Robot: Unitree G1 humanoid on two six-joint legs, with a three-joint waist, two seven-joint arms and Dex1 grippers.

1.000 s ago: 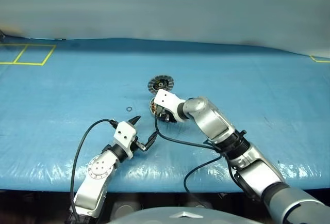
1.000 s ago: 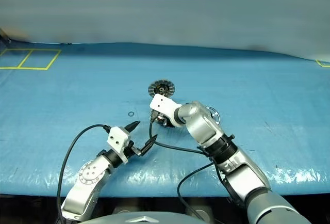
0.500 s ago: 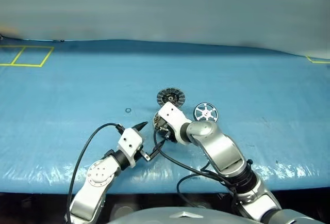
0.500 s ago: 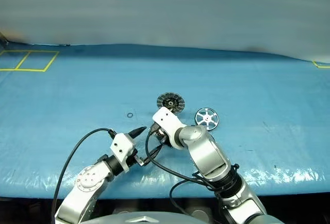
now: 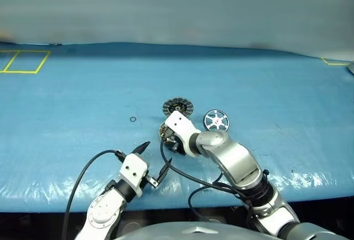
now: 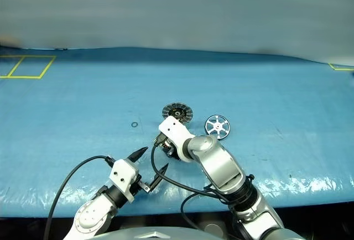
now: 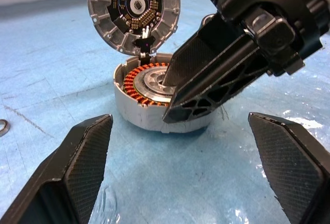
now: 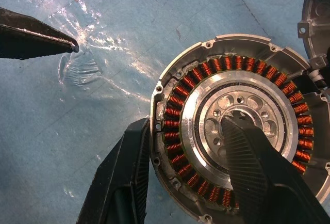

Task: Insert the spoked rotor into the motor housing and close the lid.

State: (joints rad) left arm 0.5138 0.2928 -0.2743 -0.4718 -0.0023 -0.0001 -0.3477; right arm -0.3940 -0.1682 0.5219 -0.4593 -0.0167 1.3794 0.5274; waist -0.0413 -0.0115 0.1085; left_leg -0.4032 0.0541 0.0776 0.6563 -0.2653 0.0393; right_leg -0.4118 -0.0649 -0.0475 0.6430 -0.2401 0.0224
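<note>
My gripper will need to push the small silver ring (image 5: 133, 119) down after it's moved from the table to the hub, since it nearly matches the hub's round opening (image 7: 163, 80) and so should stick up at first.
The motor housing (image 8: 268, 64) lies on the blue sheet with its copper windings facing up. Its lid (image 7: 135, 10) stands open at the far edge, segmented face toward me. My right gripper (image 8: 183, 131) is shut on the motor housing's wall, one finger outside the rim and the other on the silver hub. To the right of the lid, the spoked rotor (image 5: 216, 120) lies flat, apart from both grippers. My left gripper (image 5: 153, 158) hangs wide open and holds nothing, a short way nearer to me than the housing.
A tiny wire ring (image 5: 133, 119) lies on the sheet left of the housing. Black cables trail from both wrists near the table's front edge. Yellow tape marks (image 5: 22, 63) sit at the far left.
My right gripper has dragged the housing and lid nearer to me and a little right. The right arm's shift has uncovered the rotor. My left gripper has drawn back, still open.
</note>
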